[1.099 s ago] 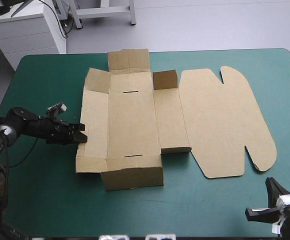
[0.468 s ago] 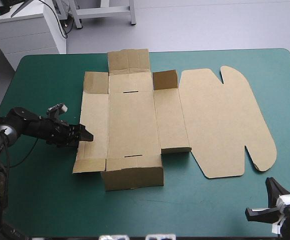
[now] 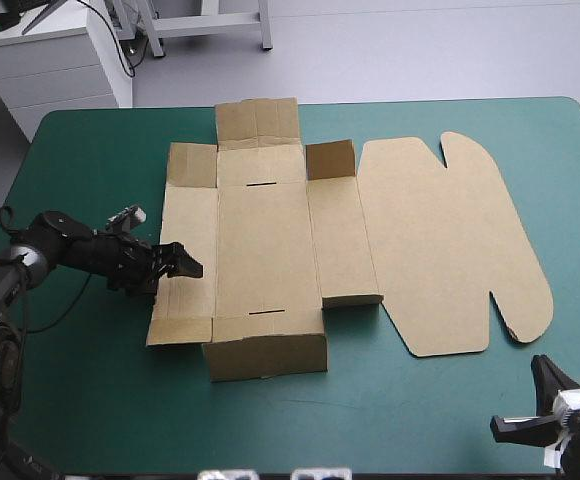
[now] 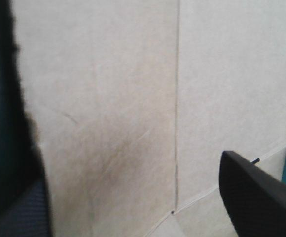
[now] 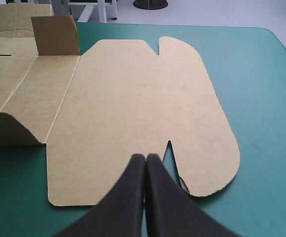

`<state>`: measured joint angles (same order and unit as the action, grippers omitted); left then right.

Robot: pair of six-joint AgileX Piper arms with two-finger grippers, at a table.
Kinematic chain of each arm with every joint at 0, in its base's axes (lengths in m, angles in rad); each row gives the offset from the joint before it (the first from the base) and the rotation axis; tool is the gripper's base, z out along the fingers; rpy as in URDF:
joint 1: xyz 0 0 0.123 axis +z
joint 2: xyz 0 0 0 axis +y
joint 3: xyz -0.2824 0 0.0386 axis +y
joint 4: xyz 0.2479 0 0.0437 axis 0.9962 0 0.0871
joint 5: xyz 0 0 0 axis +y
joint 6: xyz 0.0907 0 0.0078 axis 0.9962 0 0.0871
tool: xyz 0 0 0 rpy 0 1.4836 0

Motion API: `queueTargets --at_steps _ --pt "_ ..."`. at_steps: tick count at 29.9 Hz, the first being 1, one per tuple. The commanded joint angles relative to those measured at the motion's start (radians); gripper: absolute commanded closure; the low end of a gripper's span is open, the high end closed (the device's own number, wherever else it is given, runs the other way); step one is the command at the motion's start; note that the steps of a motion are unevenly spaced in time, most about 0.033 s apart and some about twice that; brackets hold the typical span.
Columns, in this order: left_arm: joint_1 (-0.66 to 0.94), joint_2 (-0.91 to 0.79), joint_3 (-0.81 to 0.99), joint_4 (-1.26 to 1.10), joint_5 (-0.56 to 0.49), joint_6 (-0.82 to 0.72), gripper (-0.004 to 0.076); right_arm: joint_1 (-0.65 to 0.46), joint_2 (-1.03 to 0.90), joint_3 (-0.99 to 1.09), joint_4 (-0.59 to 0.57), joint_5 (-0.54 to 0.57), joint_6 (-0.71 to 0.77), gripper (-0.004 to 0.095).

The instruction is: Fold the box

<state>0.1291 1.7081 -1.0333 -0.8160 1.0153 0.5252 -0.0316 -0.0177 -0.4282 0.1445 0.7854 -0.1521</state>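
Observation:
I expect the brown box (image 3: 265,245) and the rounded lid to swing round too when I pull the side panel under my left gripper, because creases (image 3: 217,240) connect them all.
The brown box (image 3: 265,245) lies opened out mid-table. Its near wall (image 3: 266,353), far flap (image 3: 258,121) and a small tab (image 3: 330,160) stand raised. The left side panel (image 3: 187,240) lies flat, and the rounded lid (image 3: 450,240) lies flat to the right. My left gripper (image 3: 182,266) is open, its tips over the left panel with nothing between them. The left wrist view shows brown board (image 4: 133,98) with a crease ahead of the left gripper (image 4: 133,207). My right gripper (image 3: 502,427) is shut and empty near the table's near-right corner. In the right wrist view, the right gripper (image 5: 146,165) points at the lid (image 5: 138,108).
A white cabinet (image 3: 55,60) stands beyond the table's far-left corner. Teal-green cover (image 3: 100,400) runs from the box's near wall to the table's near edge, and more lies right of the lid (image 3: 570,220).
My left gripper has opened and let go of the left panel's edge. The panel has dropped flat, and the gripper has slid right over it. The right arm has not moved.

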Motion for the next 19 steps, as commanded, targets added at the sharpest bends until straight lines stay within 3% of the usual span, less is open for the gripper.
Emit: queueTargets --at_steps 1,8,11,14,17,19 --pt "-0.042 0.003 -0.01 -0.07 0.02 -0.014 0.0121 -0.007 -0.018 -0.025 0.005 -0.077 -0.004 0.0927" --pt "-0.051 0.007 -0.014 -0.103 0.017 -0.012 0.0126 -0.007 -0.018 -0.025 0.005 -0.077 -0.004 0.0927" --pt "-0.051 0.007 -0.014 -0.102 0.006 -0.012 0.0193 -0.007 -0.018 -0.025 0.005 -0.077 -0.004 0.0927" --pt "-0.047 0.007 -0.029 -0.089 0.007 -0.012 0.0402 -0.007 -0.018 -0.025 0.005 -0.077 -0.004 0.0927" --pt "-0.023 0.007 -0.067 -0.047 0.065 -0.012 0.072 -0.007 -0.018 -0.025 0.003 -0.077 0.0 0.0927" --pt "-0.017 0.011 -0.093 -0.027 0.096 -0.02 0.0724 -0.007 -0.018 -0.025 0.003 -0.077 0.0 0.0927"
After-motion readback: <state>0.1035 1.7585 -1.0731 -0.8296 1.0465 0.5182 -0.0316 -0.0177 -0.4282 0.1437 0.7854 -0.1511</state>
